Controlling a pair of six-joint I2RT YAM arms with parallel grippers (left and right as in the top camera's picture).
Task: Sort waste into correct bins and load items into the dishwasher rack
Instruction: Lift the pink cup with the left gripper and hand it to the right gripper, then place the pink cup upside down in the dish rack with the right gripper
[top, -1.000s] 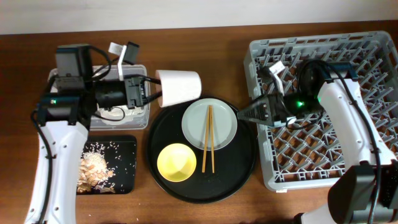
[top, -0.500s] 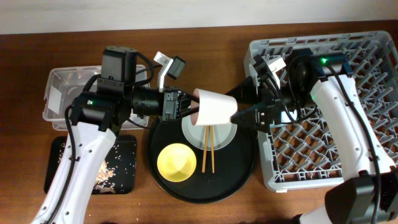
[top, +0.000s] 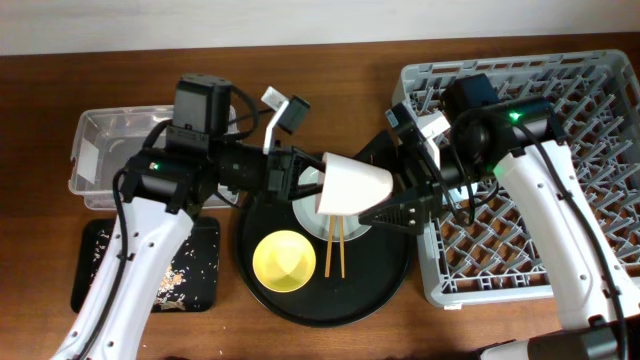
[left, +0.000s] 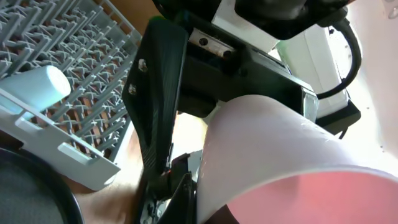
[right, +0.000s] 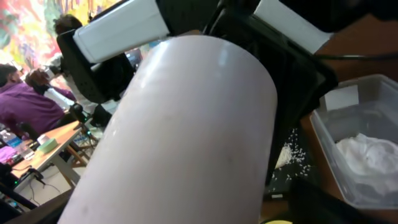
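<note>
My left gripper is holding the pink cup's rim (top: 325, 188) away from the grey rack, so my right gripper needs to take the closed end (top: 384, 188) before my left gripper opens.
My left gripper (top: 305, 178) is shut on the rim of the pink cup (top: 352, 186), white outside and pink inside, and holds it on its side above the pale plate (top: 306, 196). The cup fills the left wrist view (left: 280, 155) and the right wrist view (right: 186, 124). My right gripper (top: 392, 190) is open, with a finger on either side of the cup's closed end. Chopsticks (top: 335, 252) lie across the plate. The yellow bowl (top: 284, 262) sits in front of it. A light blue cup (left: 34, 87) lies in the grey rack (top: 590, 260).
Plate and bowl sit on a large round black tray (top: 310, 305). The clear tub (top: 100, 130) stands at the back left with a white wrapper (right: 367, 155) inside. The shallow black tray (top: 195, 265) at the front left holds food scraps (top: 165, 272).
My left arm has carried the pink cup from beside the clear tub to over the plate. My right gripper has come left out of the rack to meet it.
</note>
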